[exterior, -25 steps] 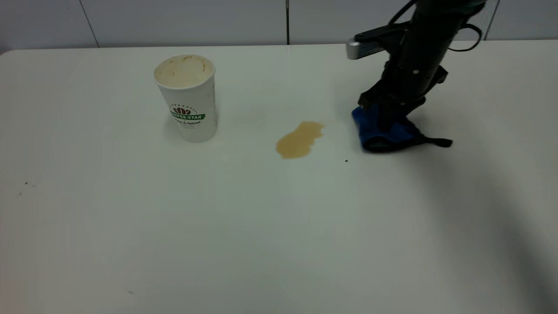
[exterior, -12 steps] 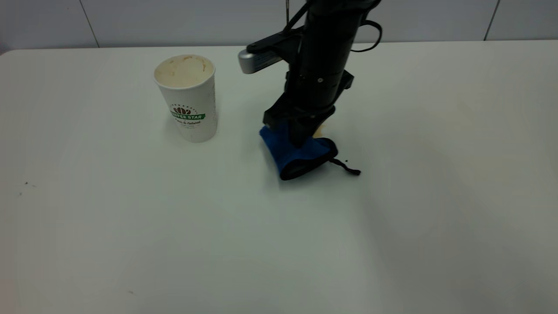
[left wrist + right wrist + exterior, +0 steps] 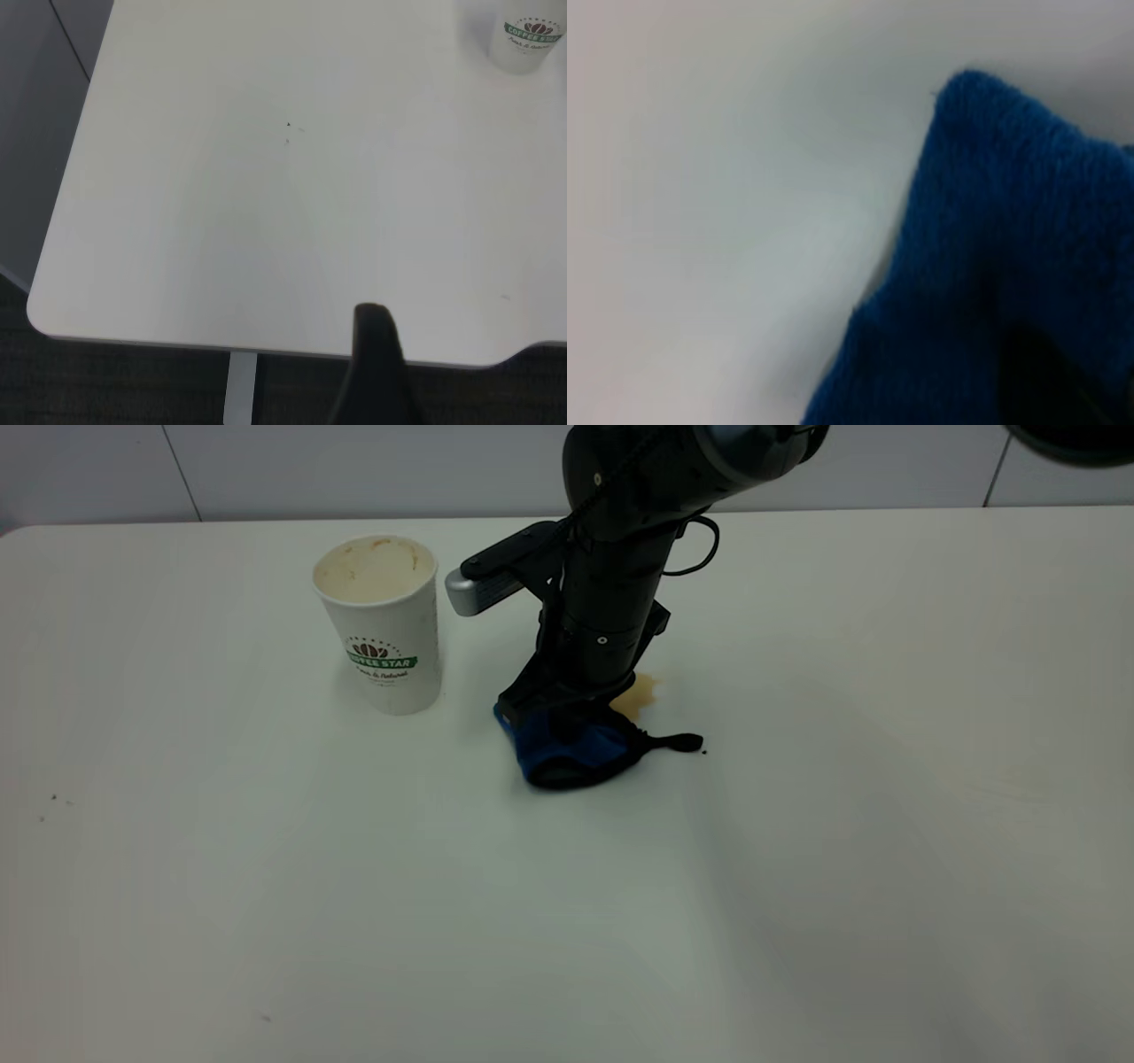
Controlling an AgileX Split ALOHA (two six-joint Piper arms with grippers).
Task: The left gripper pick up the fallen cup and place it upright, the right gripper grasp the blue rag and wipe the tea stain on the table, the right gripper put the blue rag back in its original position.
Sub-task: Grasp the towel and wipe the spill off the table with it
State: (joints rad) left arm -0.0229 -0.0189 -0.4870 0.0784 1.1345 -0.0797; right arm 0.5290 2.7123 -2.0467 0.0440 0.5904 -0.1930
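The robot's right gripper should wipe the blue rag (image 3: 587, 753) right and outward over the tea stain's end (image 3: 638, 697), because that end shows beside the rag, on the rag's side away from the cup.
The white cup (image 3: 383, 629) with its green band stands upright at the back left of the table (image 3: 266, 886); its base also shows in the left wrist view (image 3: 530, 40). My right gripper (image 3: 567, 722) is shut on the blue rag (image 3: 567, 755) and presses it down onto the table, just right of the cup. The rag fills much of the right wrist view (image 3: 992, 266). Only the far right end of the tan tea stain (image 3: 640, 693) shows behind the arm; the rag and arm hide the remainder. My left gripper (image 3: 372, 354) hangs over the table's near left corner, away from everything.
The rag's black strap (image 3: 678, 741) trails to the right, ending by a tiny dark speck (image 3: 704, 752). A grey wall runs behind the table. The table's rounded corner and edge (image 3: 53, 314) show in the left wrist view.
My right gripper has dragged the blue rag leftward from right of the tea stain onto and across it, ending closer to the cup. The cup has not moved.
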